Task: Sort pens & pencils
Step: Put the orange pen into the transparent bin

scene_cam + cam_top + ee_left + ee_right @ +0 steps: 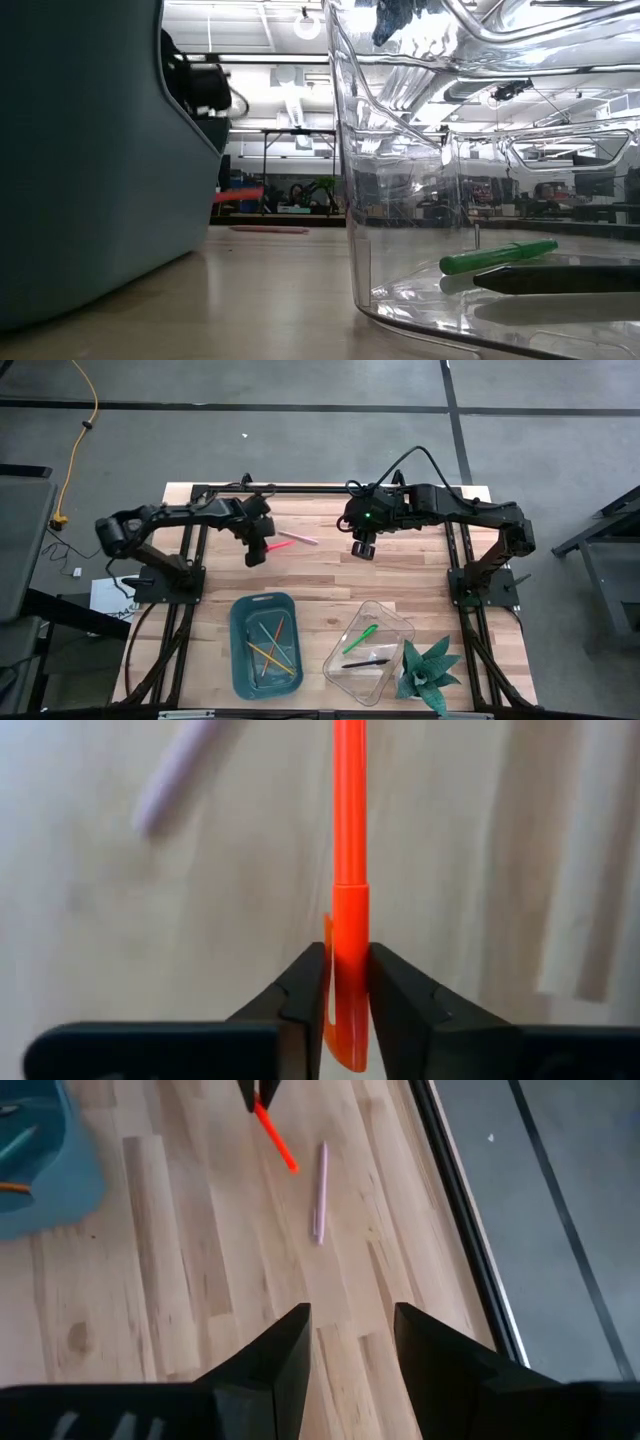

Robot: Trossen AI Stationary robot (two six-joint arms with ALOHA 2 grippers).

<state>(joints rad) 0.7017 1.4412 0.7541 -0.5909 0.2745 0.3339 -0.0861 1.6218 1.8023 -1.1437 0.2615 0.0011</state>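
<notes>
The red-orange pen's loose end (288, 543) is sticking out toward the open right gripper (362, 551), so the robot's left gripper keeps moving it there until the right gripper's fingers take hold of it.
My left gripper (257, 550) hangs over the table's far left part, shut on the red-orange pen (349, 880). A pale pink pen (299, 539) lies flat on the wood just right of it, also seen in the right wrist view (320, 1190). My right gripper (363, 549) is open above the far middle of the table, touching nothing. The green pen (360, 638) and the black pen (365, 663) lie in the clear tub (400, 625). Several thin pencils (272, 645) lie in the teal bin (240, 650). My left gripper pinches the red-orange pen at its capped end (350, 935), by the clip, between its two fingers (305, 990). The fingers come from above. The pen is lifted clear of the table and sticks out past the fingertips, seen in the low view (238, 196) above the wood.
A green artificial plant (428, 672) stands at the near right corner beside the clear tub. Black frame rails (460, 575) run along the table's sides and far edge. Bare wood lies between the grippers and the two containers.
</notes>
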